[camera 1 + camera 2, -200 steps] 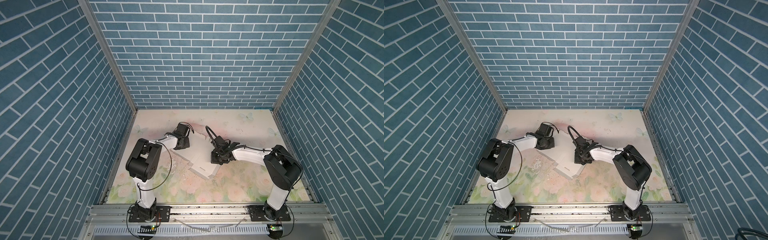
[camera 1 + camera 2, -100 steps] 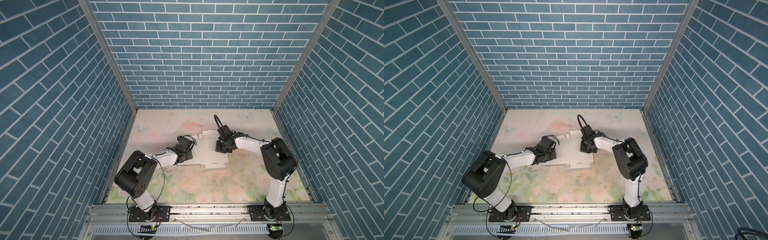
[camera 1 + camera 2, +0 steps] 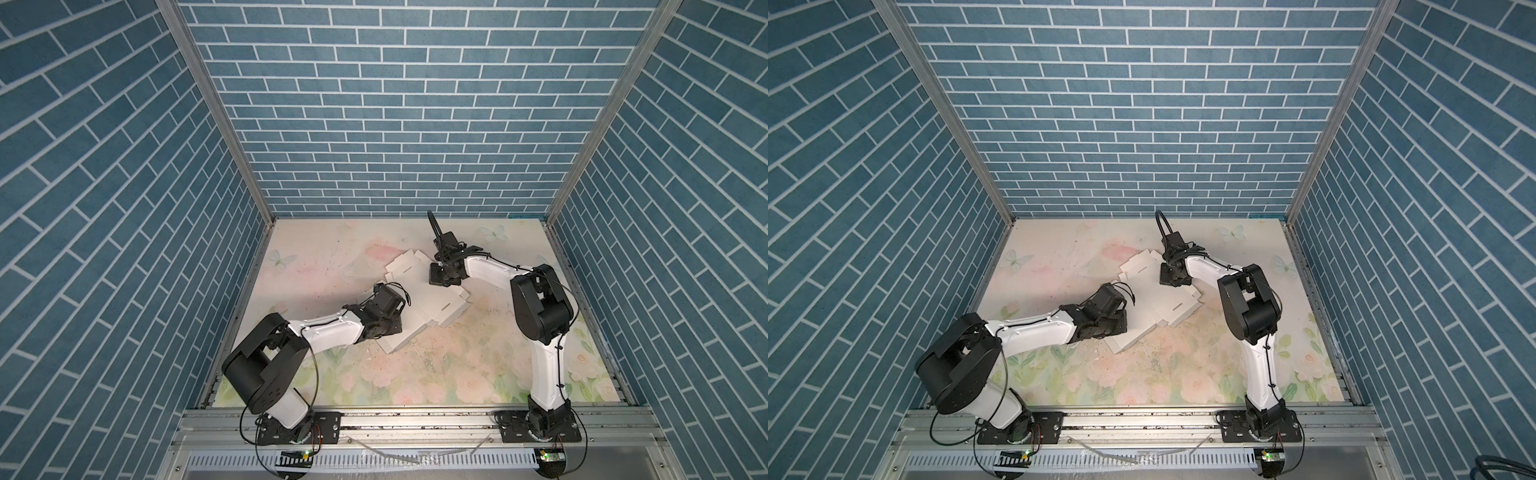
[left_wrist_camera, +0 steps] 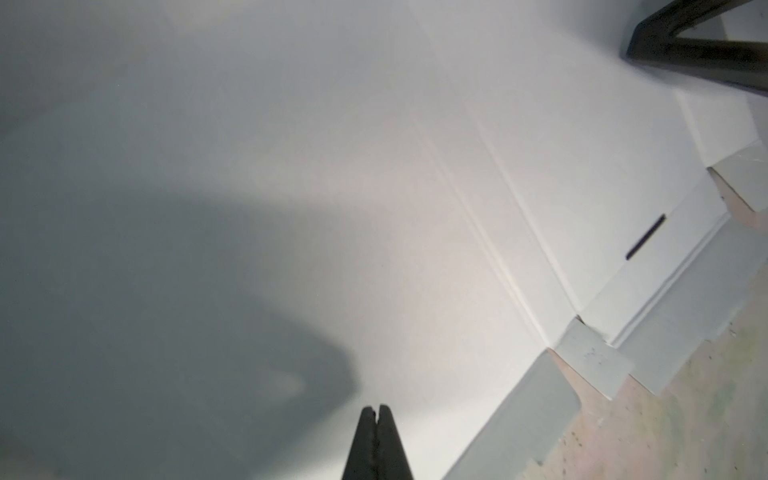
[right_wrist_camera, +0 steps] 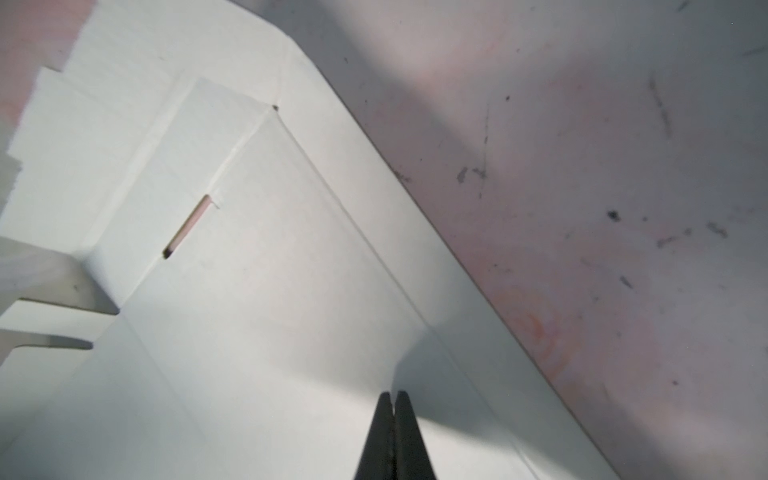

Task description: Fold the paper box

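Note:
The paper box (image 3: 432, 300) lies at an angle across the table, so my left gripper should swing the near panel (image 3: 411, 321) square while my right gripper pins the far panel before folding.
The paper box (image 3: 432, 299) (image 3: 1163, 303) is a white die-cut sheet lying unfolded and nearly flat on the floral table, its long axis running from near left to far right. My left gripper (image 3: 395, 330) (image 3: 1122, 326) is shut, its tips down on the sheet's near-left part. In the left wrist view the shut gripper (image 4: 377, 409) points at bare white cardboard (image 4: 415, 187). My right gripper (image 3: 442, 277) (image 3: 1173, 276) is shut with its tips on the sheet's far-right part. In the right wrist view that gripper (image 5: 392, 395) lies over a panel (image 5: 270, 291) beside a crease and a slot (image 5: 189, 226).
The floral table (image 3: 457, 374) is walled by blue brick panels on three sides. A metal rail (image 3: 415, 419) with both arm bases runs along the front edge. Side flaps and tabs (image 4: 590, 361) of the sheet stick out over the table.
The left gripper slid nearer and to the right, and the right gripper slid farther back. The sheet turned between them. Both grippers stayed shut.

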Controlling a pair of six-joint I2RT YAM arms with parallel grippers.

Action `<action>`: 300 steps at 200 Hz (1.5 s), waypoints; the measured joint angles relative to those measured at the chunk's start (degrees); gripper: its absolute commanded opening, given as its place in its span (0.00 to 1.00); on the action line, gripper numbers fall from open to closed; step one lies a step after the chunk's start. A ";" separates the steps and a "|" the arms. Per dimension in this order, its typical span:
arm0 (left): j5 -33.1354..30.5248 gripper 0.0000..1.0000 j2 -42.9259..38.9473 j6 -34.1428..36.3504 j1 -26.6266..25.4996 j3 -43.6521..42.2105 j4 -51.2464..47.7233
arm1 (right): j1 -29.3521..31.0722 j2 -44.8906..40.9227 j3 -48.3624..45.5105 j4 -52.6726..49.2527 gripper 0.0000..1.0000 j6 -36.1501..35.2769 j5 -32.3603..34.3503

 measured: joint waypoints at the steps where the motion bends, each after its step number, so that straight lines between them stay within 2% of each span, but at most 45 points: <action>1: 0.00 0.00 -0.33 0.35 0.11 0.39 -0.48 | 0.00 -0.37 -0.31 0.24 0.08 -0.07 -0.02; 37: -2.14 0.00 -3.82 7.54 3.82 8.26 -6.62 | 0.09 -12.96 -9.94 0.90 0.10 0.09 -0.44; 59: -3.37 0.00 -3.41 12.15 6.10 9.55 -7.74 | 0.39 -21.57 -16.13 1.70 0.05 0.57 -0.17; 85: -4.35 0.00 -0.26 16.39 7.06 9.53 -9.01 | 0.87 -25.29 -19.67 1.70 0.02 1.44 0.87; 131: -4.76 0.00 4.94 19.78 7.39 8.85 -9.07 | 0.98 -21.86 -20.92 2.36 0.01 1.60 2.05; 179: -4.83 0.00 5.66 20.04 7.43 6.19 -8.96 | 0.96 -12.07 -18.97 3.80 0.01 2.03 1.95; 253: -4.61 0.00 3.72 15.72 6.67 0.52 -4.96 | 0.79 -4.44 -10.12 4.98 0.01 1.99 0.00; 300: -5.38 0.00 3.72 9.92 0.59 -0.02 -3.43 | 0.44 -0.42 -4.44 4.57 0.01 1.36 -0.96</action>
